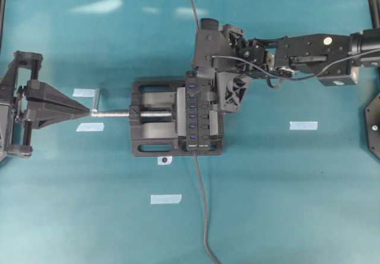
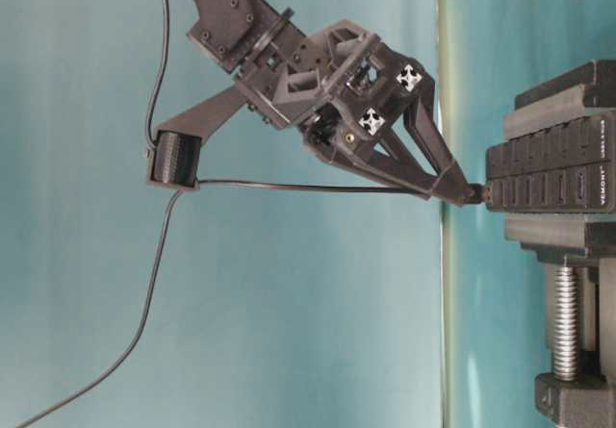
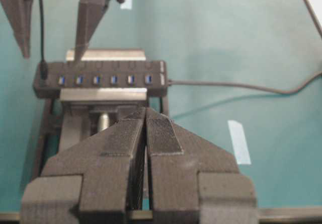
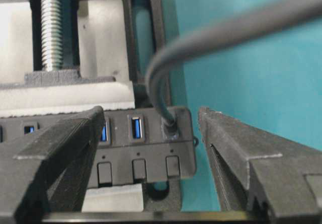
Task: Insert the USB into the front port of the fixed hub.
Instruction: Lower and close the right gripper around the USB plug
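The USB [image 4: 171, 129] will slip out of the hub's end port when I pull, and the hub will stay still because it is clamped between the vise's jaws [image 1: 181, 112].
The fixed hub [image 1: 199, 113] is a narrow black strip with blue ports, clamped in a black vise [image 1: 151, 142]. The USB [image 4: 170, 126] is a small black plug that sits in the hub's end port, its grey cable [image 4: 211, 43] arching up and away. My right gripper [image 4: 150, 114] is open, one finger on each side of the plug and apart from it; it hovers over the hub's far end [image 1: 199, 68]. The plug also shows in the left wrist view [image 3: 44, 72]. My left gripper [image 3: 146, 114] is shut and empty, at the left [image 1: 86, 111].
The vise's silver screw [image 1: 116, 114] and handle [image 1: 97, 101] point at my left gripper's tip. The hub's own cable [image 1: 202, 204] runs toward the near table edge. Pale tape strips [image 1: 303, 125] [image 1: 165, 199] lie on the teal table.
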`<state>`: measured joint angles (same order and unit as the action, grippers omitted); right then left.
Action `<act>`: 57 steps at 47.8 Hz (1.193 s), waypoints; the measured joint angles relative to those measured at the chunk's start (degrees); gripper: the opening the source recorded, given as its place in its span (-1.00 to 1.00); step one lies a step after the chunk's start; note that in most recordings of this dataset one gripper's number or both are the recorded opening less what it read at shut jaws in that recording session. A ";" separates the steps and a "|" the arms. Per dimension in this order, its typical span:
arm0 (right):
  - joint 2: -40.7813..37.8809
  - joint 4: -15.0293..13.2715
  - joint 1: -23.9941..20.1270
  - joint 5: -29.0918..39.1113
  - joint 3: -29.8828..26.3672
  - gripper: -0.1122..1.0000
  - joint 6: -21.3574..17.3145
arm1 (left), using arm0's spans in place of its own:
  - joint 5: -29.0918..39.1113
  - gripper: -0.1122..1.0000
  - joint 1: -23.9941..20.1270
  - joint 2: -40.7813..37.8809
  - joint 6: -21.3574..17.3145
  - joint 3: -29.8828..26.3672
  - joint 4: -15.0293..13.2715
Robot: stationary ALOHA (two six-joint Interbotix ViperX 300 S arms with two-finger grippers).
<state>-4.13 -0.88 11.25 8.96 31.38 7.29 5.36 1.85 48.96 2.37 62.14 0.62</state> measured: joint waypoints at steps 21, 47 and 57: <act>-0.35 0.00 0.35 0.00 -0.18 0.56 0.00 | -0.09 -0.80 -0.09 0.09 0.00 0.09 -0.09; -0.70 0.00 0.70 1.23 -0.62 0.42 0.00 | 0.00 -0.80 0.00 0.09 0.00 0.09 -0.09; -0.88 0.00 0.79 2.37 -1.58 0.27 0.00 | 0.00 -0.80 0.00 0.09 0.00 0.09 0.00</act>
<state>-5.01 -0.88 12.04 11.34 29.79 7.29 5.36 1.85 49.04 2.37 62.23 0.62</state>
